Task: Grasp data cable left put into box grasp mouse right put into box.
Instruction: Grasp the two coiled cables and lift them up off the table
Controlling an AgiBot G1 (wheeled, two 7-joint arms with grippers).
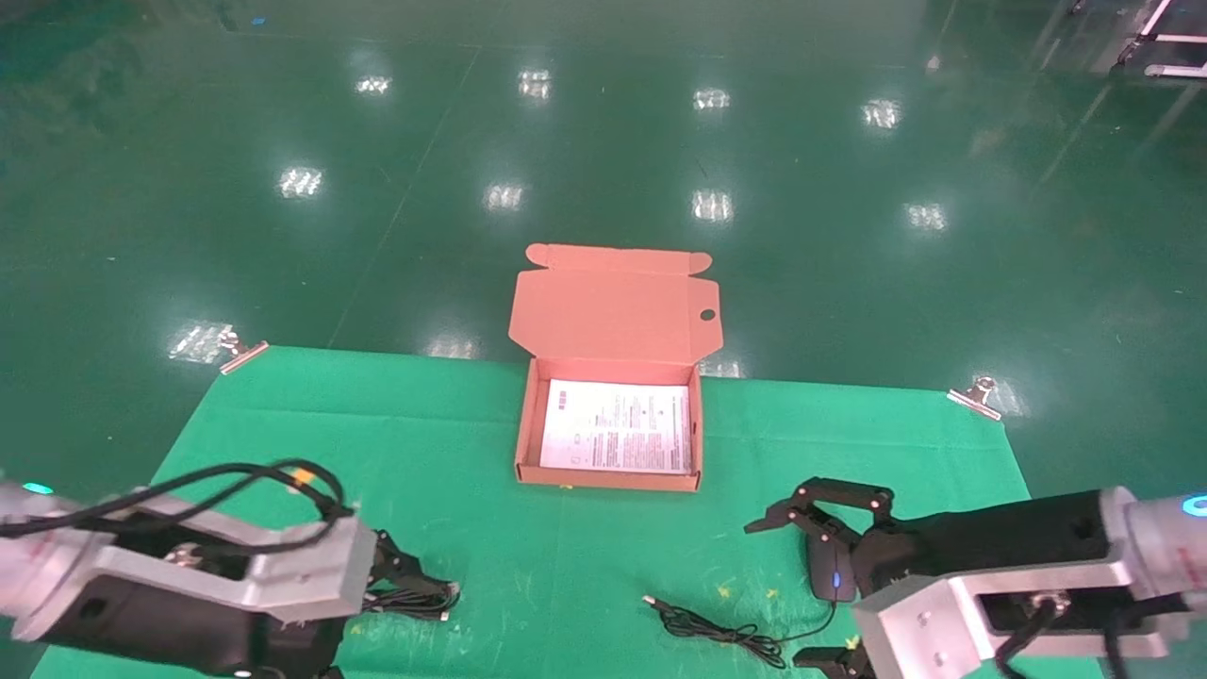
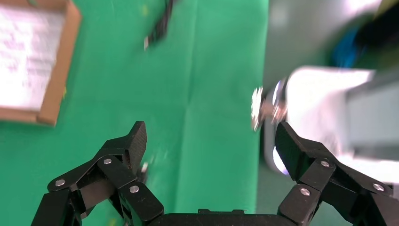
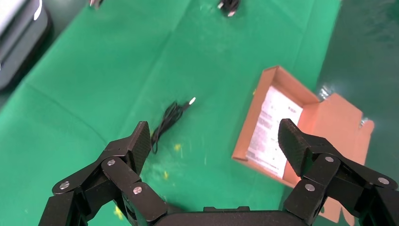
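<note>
My gripper will lift the bundle (image 1: 405, 602), and the bundle should then stick out straight and stay together, because the data cable's loops are packed close next to its plug (image 1: 446, 617).
The open box (image 1: 534, 426) stands mid-table, its white printed sheet bare and its lid leaning back. My left gripper (image 1: 401, 618) hovers open high above the table at the front left, where the bundled data cable (image 1: 424, 602) shows only past its upper finger. In the left wrist view my left gripper (image 2: 214, 143) holds nothing. The black mouse (image 1: 834, 575), with its blue light, lies on the table at the front right, well below my open right gripper (image 1: 778, 592). The right wrist view shows my right gripper (image 3: 216, 141) empty; the mouse is hidden there.
The mouse's thin cord (image 1: 717, 627) trails in a loose bunch toward the table's front middle; the cord (image 3: 169, 117) also shows in the right wrist view. Metal clips (image 1: 976, 396) pin the green cloth's far corners. Beyond the table edge is green floor.
</note>
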